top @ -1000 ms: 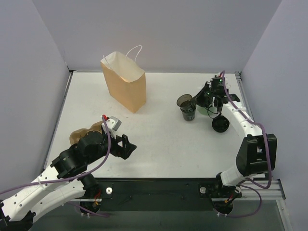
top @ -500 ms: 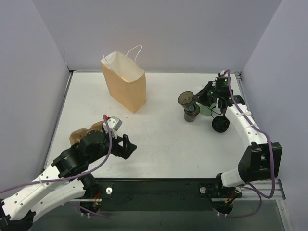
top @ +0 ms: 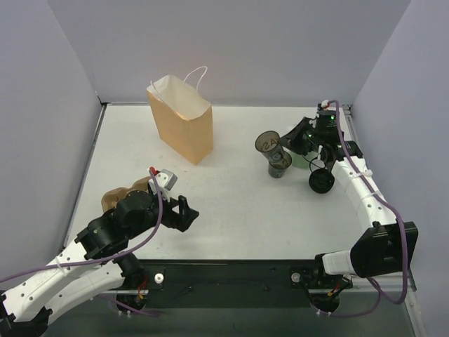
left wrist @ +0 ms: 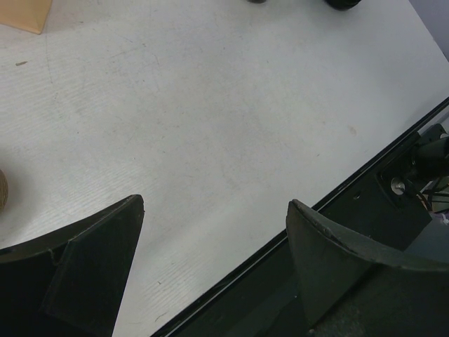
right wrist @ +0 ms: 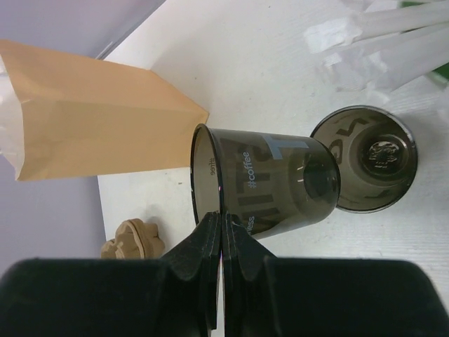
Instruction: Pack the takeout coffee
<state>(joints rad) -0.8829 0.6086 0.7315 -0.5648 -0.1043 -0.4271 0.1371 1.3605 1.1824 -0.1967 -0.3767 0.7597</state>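
My right gripper should carry on carrying the cup, with the cup's rim (top: 268, 141) pinched in its fingers, to the space (top: 237, 213) beside my left gripper until the cup stands upright there. That space is clear.
My right gripper (top: 285, 140) is shut on the rim of a dark, see-through coffee cup (top: 267, 143) and holds it tilted above the table. In the right wrist view its fingers (right wrist: 210, 235) pinch the cup's wall (right wrist: 273, 182), which reads "#coffee"; the cup has no lid on it. A second dark cup (top: 279, 164) stands open on the table just below it, and also shows in the right wrist view (right wrist: 365, 158). A round black lid (top: 321, 181) lies to the right. The tan paper bag (top: 181, 121) stands at the back left. My left gripper (top: 184, 213) is open and empty near the front edge.
A pale green cup (top: 306, 160) with white wrapped sticks (right wrist: 379, 42) sits behind my right gripper. A brown pulp tray (top: 119, 196) lies partly under my left arm. The table's front edge (left wrist: 280, 242) runs between my left fingers (left wrist: 98, 260). Walls close off three sides.
My right gripper has lifted the upper dark cup out of the lower one and tilted it up and to the left. The left arm has not moved.
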